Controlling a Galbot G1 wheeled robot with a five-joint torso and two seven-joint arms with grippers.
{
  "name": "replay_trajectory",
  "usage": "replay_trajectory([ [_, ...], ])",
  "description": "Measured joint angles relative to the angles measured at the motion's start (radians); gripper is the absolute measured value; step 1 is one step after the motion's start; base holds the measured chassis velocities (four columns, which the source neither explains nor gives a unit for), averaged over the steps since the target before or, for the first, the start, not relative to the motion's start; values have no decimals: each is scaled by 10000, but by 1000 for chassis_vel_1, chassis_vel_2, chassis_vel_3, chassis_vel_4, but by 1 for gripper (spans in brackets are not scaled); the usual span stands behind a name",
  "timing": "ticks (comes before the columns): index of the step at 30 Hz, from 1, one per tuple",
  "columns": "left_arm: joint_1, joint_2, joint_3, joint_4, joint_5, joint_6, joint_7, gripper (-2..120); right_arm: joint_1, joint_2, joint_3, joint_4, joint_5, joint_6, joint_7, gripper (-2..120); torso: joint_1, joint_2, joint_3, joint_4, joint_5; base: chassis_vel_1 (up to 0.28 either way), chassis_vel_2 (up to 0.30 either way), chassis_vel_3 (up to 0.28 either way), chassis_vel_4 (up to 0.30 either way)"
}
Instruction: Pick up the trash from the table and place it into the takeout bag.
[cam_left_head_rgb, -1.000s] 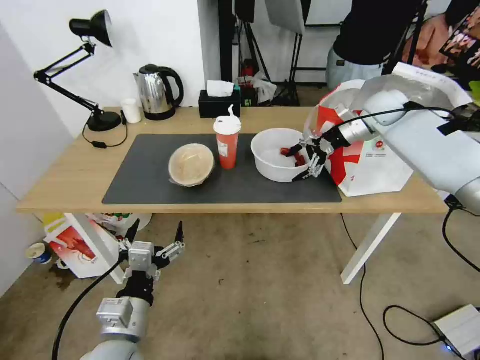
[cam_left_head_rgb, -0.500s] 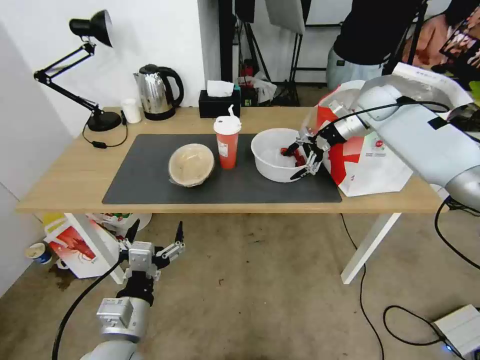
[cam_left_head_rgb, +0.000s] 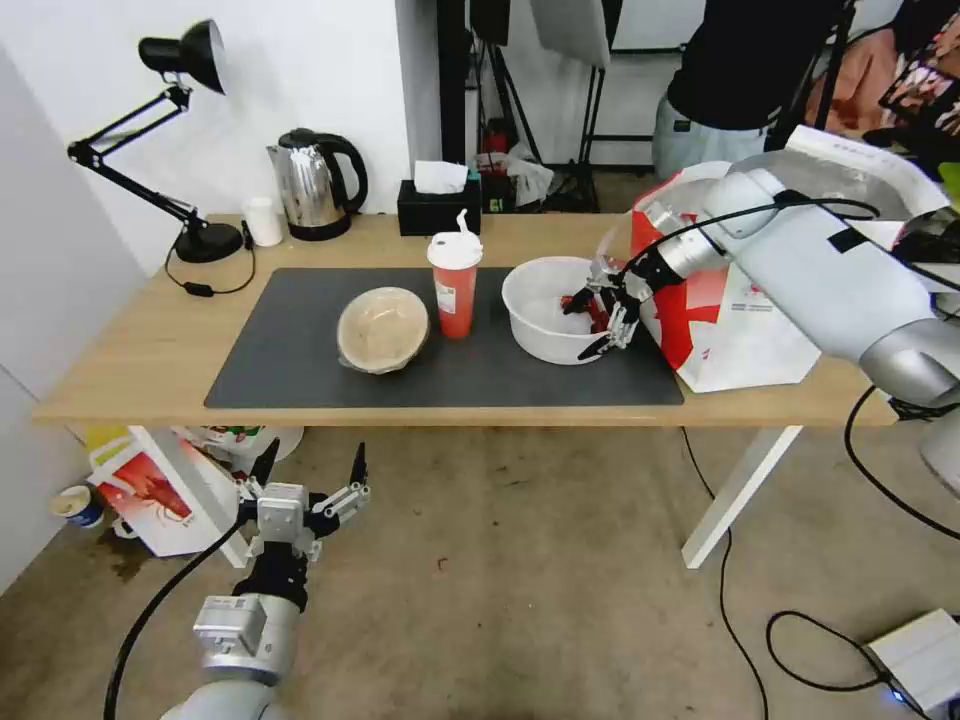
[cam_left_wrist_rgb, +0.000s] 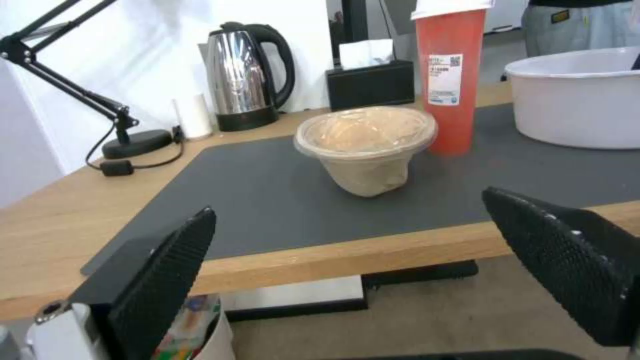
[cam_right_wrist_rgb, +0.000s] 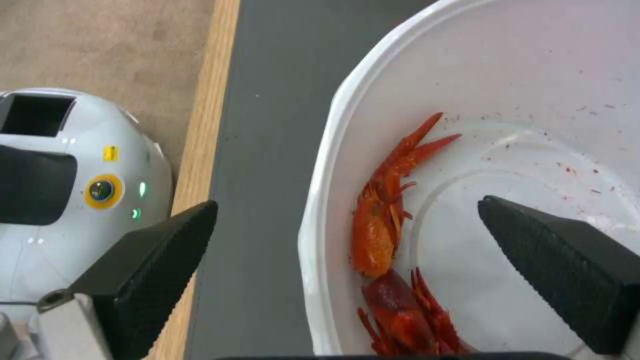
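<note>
My gripper will lift the bowl tilted, and the red crayfish scraps should ride along inside, since they lie low against the white bowl's tall side (cam_left_head_rgb: 538, 334).
The large white bowl (cam_left_head_rgb: 545, 310) with red crayfish scraps (cam_right_wrist_rgb: 380, 235) stands on the right of the dark mat (cam_left_head_rgb: 300, 370). My right gripper (cam_left_head_rgb: 585, 327) is open at the bowl's right rim, one finger inside and the other outside over the mat (cam_right_wrist_rgb: 280, 100). Left of the bowl are the red cup (cam_left_head_rgb: 455, 285) with lid and straw, then the tan bowl (cam_left_head_rgb: 382, 328). Just right of the white bowl stands the takeout bag (cam_left_head_rgb: 740, 310), mouth open. My left gripper (cam_left_head_rgb: 310, 480) hangs open below the table's front edge (cam_left_head_rgb: 130, 410), facing the tan bowl (cam_left_wrist_rgb: 367, 145).
Along the table's back stand a desk lamp (cam_left_head_rgb: 170, 150), a kettle (cam_left_head_rgb: 318, 185), a small white cup (cam_left_head_rgb: 263, 221) and a black tissue box (cam_left_head_rgb: 438, 205). A smaller red-and-white bag (cam_left_head_rgb: 160, 490) sits on the floor under the table's left end. Cables run over the floor at right.
My right gripper has moved a little left, still astride the white bowl's rim. The left arm and the table's things have stayed put.
</note>
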Motion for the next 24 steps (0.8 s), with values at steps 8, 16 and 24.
replay_trajectory([
  [8,-1,0,0,0,0,0,0,100,19,274,135,-410,-302,136,-141,100,0,2,0,0,0,0,0,0,0],
  [16,0,0,0,0,0,0,0,100,81,358,165,-468,-387,163,-169,95,0,1,0,0,0,0,0,0,0],
  [24,-1,0,0,0,0,0,0,100,87,402,134,-495,-442,164,-169,71,0,1,-1,0,0,0,0,0,0],
])
